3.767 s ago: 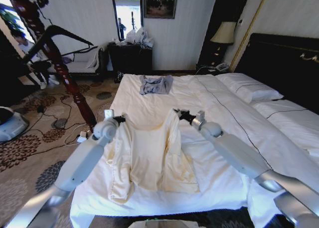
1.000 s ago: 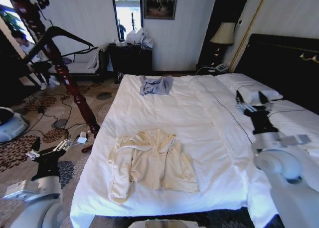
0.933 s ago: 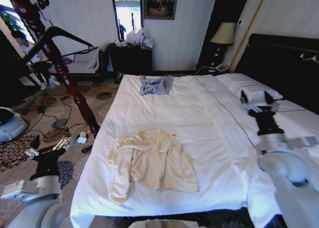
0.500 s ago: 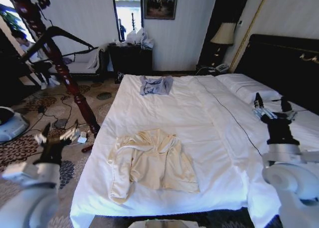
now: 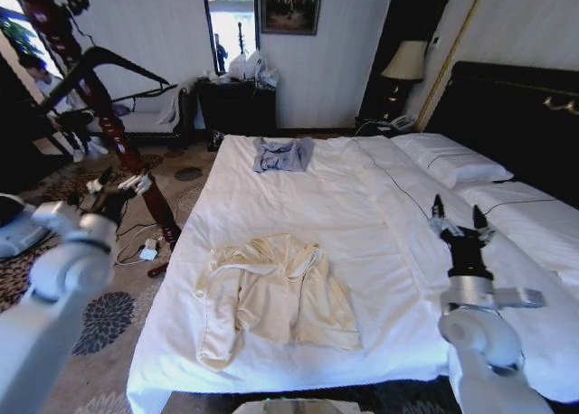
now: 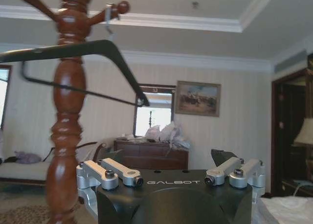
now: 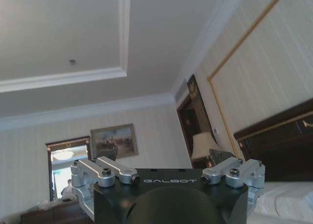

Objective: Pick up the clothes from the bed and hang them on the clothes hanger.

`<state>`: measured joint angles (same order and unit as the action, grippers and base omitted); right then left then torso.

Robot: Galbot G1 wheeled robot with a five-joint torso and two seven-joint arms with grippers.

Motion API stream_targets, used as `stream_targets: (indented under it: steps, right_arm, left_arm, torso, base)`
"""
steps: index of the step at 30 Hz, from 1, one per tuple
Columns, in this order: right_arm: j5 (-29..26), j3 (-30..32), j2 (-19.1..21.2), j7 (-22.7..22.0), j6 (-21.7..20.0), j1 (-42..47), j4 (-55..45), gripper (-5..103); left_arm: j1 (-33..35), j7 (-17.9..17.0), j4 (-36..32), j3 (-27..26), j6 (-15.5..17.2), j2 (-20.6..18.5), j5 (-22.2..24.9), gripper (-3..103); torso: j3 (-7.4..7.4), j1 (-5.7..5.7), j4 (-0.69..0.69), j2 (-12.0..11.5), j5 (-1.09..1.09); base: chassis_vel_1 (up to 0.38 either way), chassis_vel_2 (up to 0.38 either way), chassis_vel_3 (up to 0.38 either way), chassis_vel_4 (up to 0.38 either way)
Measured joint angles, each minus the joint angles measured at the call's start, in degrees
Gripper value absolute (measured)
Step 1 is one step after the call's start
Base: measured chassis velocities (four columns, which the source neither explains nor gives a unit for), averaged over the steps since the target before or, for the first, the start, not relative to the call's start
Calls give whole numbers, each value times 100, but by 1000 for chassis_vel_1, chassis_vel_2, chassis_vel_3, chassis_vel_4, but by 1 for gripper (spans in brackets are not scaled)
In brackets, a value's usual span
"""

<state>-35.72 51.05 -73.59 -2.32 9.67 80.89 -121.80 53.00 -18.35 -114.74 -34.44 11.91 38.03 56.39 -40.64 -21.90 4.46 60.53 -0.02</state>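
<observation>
The black clothes hanger (image 5: pixel 116 62) will come off and leave the coat stand standing when the robot lifts the hanger, because the metal hook (image 6: pixel 108 21) hangs over the wooden peg.
The clothes (image 5: pixel 276 292), a cream long-sleeved garment, lie crumpled on the near left part of the bed (image 5: pixel 362 206), with nothing touching them. The black clothes hanger (image 5: pixel 127 63) hangs on a dark red wooden coat stand (image 5: pixel 113 134) left of the bed. In the left wrist view the clothes hanger (image 6: pixel 73 49) hangs close in front, by the coat stand (image 6: pixel 66 111). My left gripper (image 5: pixel 118 184) is raised beside the stand's pole, below the hanger, open and empty. My right gripper (image 5: pixel 456 215) points upward over the bed's right side, open and empty.
A small grey-blue garment (image 5: pixel 282 154) lies at the far end of the bed. White pillows (image 5: pixel 452 161) and a dark headboard (image 5: pixel 516 107) are on the right. Cables and plugs (image 5: pixel 145 247) litter the patterned carpet by the stand's foot. A dark dresser (image 5: pixel 237 105) stands against the far wall.
Both grippers left the garment, which now lies crumpled on the bed. From there my left gripper rose to the coat stand; my right gripper rose over the bed's right side.
</observation>
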Motion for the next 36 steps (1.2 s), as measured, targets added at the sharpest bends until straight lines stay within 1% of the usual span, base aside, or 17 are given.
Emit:
stream_targets:
  steps: [2, 4, 5, 7, 10, 12, 15, 17, 18, 20, 21, 24, 26, 28, 31, 32, 36]
  right_arm:
    - [104, -66, -28, 1, 12, -80, 214, 100]
    - [133, -87, -36, 1, 18, -151, 328, 100]
    - [133, -87, -36, 1, 18, -151, 328, 100]
    - [136, -116, -65, 0, 19, -247, 434, 100]
    - [137, -190, -119, -4, 19, -365, 545, 100]
    - [140, -202, -126, -5, 19, -378, 557, 100]
    - [172, -328, -183, -11, 17, -501, 666, 100]
    - [174, -353, -185, -11, 17, -522, 687, 100]
    - [179, -393, -179, -12, 17, -568, 745, 100]
    - [179, -404, -169, -15, 17, -605, 802, 100]
    - [179, -404, -169, -15, 17, -605, 802, 100]
    - [177, -431, -141, -21, 17, -636, 846, 100]
    - [176, -442, -131, -24, 17, -644, 852, 100]
    - [175, -442, -129, -27, 17, -644, 852, 100]
    - [170, -443, -120, -37, 24, -624, 852, 100]
    - [170, -443, -120, -37, 24, -624, 852, 100]
    - [169, -392, -113, -46, 53, -536, 850, 100]
  left_arm:
    - [-561, -3, 149, 245, 127, -191, 163, 100]
    - [-906, 6, 183, 326, 208, -339, 403, 100]
    - [-906, 6, 183, 326, 208, -339, 403, 100]
    - [-1317, 74, 247, 402, 260, -539, 675, 100]
    - [-1843, 248, 504, 566, 262, -739, 825, 100]
    - [-1925, 263, 559, 592, 259, -766, 832, 100]
    - [-2620, 360, 1029, 772, 277, -997, 980, 100]
    - [-2767, 376, 1152, 790, 311, -1061, 1030, 100]
    - [-3148, 477, 1502, 867, 419, -1219, 1160, 100]
    - [-3550, 567, 1866, 1028, 628, -1352, 1267, 100]
    - [-3550, 567, 1866, 1028, 628, -1352, 1267, 100]
    - [-4052, 769, 2346, 1316, 1057, -1506, 1407, 100]
    - [-4345, 888, 2613, 1559, 1203, -1515, 1469, 100]
    - [-4437, 930, 2701, 1647, 1235, -1502, 1474, 100]
    - [-4915, 1381, 3176, 2010, 1284, -1371, 1424, 100]
    - [-4915, 1381, 3176, 2010, 1284, -1371, 1424, 100]
    - [-5631, 1584, 3857, 2543, 1357, -1118, 1453, 100]
  torso:
    - [0, 0, -2, 0, 0]
    - [0, 0, -2, 0, 1]
    - [0, 0, -2, 0, 1]
    - [1, 1, -2, 0, 2]
    - [1, 2, -3, 0, 1]
    - [1, 2, -2, 0, 1]
    - [1, 1, 1, 0, -1]
    - [1, 1, 0, 0, 1]
    - [1, 2, -3, 0, 1]
    - [1, 2, -3, 0, 0]
    - [1, 2, -3, 0, 0]
    - [1, 2, -2, 0, 1]
    - [1, 2, -2, 0, 1]
    - [1, 2, -2, 0, 0]
    - [1, 1, -1, 0, 0]
    - [1, 1, -1, 0, 0]
    - [1, 2, -1, 1, 2]
  base:
    - [0, 0, 0, 0]
    - [0, 0, 0, 0]
    - [0, 0, 0, 0]
    - [0, 0, 0, 0]
    - [0, 0, 0, 0]
    - [0, 0, 0, 0]
    - [0, 0, 0, 0]
    - [0, 0, 0, 0]
    - [0, 0, 0, 0]
    - [0, 0, 0, 0]
    - [0, 0, 0, 0]
    - [0, 0, 0, 0]
    - [0, 0, 0, 0]
    - [0, 0, 0, 0]
    - [0, 0, 0, 0]
    - [0, 0, 0, 0]
    - [0, 0, 0, 0]
